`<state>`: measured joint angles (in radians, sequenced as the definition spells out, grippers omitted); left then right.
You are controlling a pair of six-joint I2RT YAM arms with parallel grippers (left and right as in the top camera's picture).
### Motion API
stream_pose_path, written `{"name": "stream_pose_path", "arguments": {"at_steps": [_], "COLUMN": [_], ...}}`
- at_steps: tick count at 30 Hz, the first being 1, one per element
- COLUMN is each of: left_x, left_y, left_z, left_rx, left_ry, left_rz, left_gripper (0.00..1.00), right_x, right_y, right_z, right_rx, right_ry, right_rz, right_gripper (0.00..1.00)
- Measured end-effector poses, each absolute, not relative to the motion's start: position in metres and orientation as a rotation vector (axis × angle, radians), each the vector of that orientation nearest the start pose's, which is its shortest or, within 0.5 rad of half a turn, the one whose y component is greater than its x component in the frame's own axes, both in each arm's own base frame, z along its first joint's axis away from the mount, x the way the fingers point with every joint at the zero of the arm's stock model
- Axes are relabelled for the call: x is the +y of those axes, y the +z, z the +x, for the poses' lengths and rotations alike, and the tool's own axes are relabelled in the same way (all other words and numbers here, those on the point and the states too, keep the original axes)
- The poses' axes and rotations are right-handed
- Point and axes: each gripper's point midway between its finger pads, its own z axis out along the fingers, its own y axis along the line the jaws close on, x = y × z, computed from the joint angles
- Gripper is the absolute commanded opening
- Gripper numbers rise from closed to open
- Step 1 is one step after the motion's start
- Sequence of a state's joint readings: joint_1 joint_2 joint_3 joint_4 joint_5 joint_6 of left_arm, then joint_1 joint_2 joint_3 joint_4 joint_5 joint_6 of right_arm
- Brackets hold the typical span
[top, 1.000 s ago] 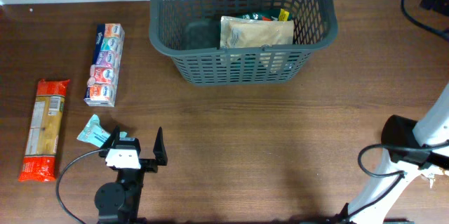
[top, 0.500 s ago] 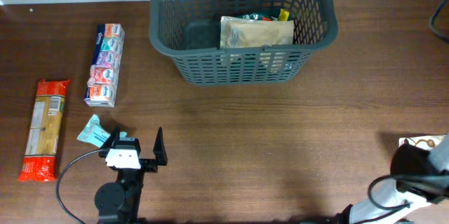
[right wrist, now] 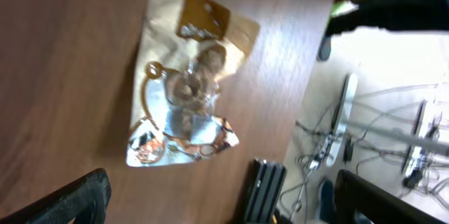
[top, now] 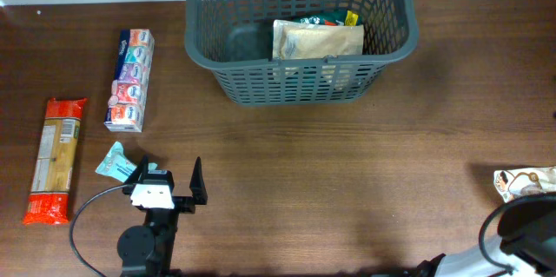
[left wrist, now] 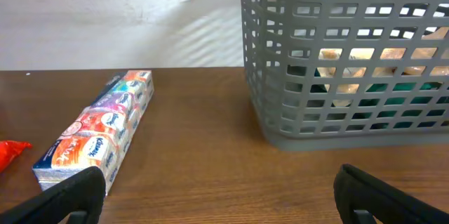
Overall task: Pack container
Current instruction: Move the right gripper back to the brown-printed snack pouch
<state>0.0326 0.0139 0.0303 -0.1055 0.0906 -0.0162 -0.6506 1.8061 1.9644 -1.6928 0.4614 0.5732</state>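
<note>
The snack pouch lies short of my right gripper, which reaches over the table's edge [right wrist: 289, 129], so I should pull back and lower it to pinch the pouch's middle [right wrist: 186, 89].
The dark grey lattice container [top: 300, 77] stands at the back middle of the table and holds a beige packet [top: 317, 40] and a green packet [top: 326, 20]. It also shows in the left wrist view [left wrist: 351, 126]. My left gripper [top: 169, 181] is open and empty at the front left, its fingertips [left wrist: 228, 196] wide apart above bare wood. My right gripper [right wrist: 221, 199] is open and empty above a beige and silver snack pouch [right wrist: 186, 87] at the table's right edge; the pouch also shows in the overhead view [top: 524, 180].
A tissue multipack [top: 130, 79] lies at the left, also in the left wrist view [left wrist: 95, 136]. A red-ended pasta packet [top: 55, 160] lies at the far left. A small teal sachet [top: 115, 161] lies by my left gripper. Cables and stands lie on the floor [right wrist: 372, 133] beyond the right edge.
My right arm has drawn back toward the front right corner and mostly out of the overhead view, uncovering the snack pouch at the right edge. The left arm has not moved.
</note>
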Motion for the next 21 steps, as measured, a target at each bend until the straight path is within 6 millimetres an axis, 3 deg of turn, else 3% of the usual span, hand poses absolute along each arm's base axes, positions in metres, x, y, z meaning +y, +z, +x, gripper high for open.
{"name": "stream_pose_path", "arguments": {"at_steps": [6, 15, 18, 21], "left_x": [-0.008, -0.008, -0.008, -0.008], "left_y": [0.159, 0.159, 0.159, 0.159], "left_z": [0.245, 0.245, 0.245, 0.245], "left_rx": [1.660, 1.660, 1.660, 1.660], "left_ry": [-0.063, -0.062, -0.062, -0.063], "left_rz": [0.028, 0.028, 0.028, 0.028], "left_gripper": [0.99, 0.99, 0.99, 0.99], "right_x": [-0.246, -0.237, -0.240, -0.245], "right_y": [0.226, 0.241, 0.223, 0.192], "right_z": [0.171, 0.143, 0.134, 0.133], "right_rx": [2.423, 2.161, 2.134, 2.157], "right_ry": [-0.713, -0.677, -0.663, -0.609], "right_rz": [1.934, 1.936, 1.963, 1.994], "right_gripper": [0.99, 0.99, 0.99, 0.99]}}
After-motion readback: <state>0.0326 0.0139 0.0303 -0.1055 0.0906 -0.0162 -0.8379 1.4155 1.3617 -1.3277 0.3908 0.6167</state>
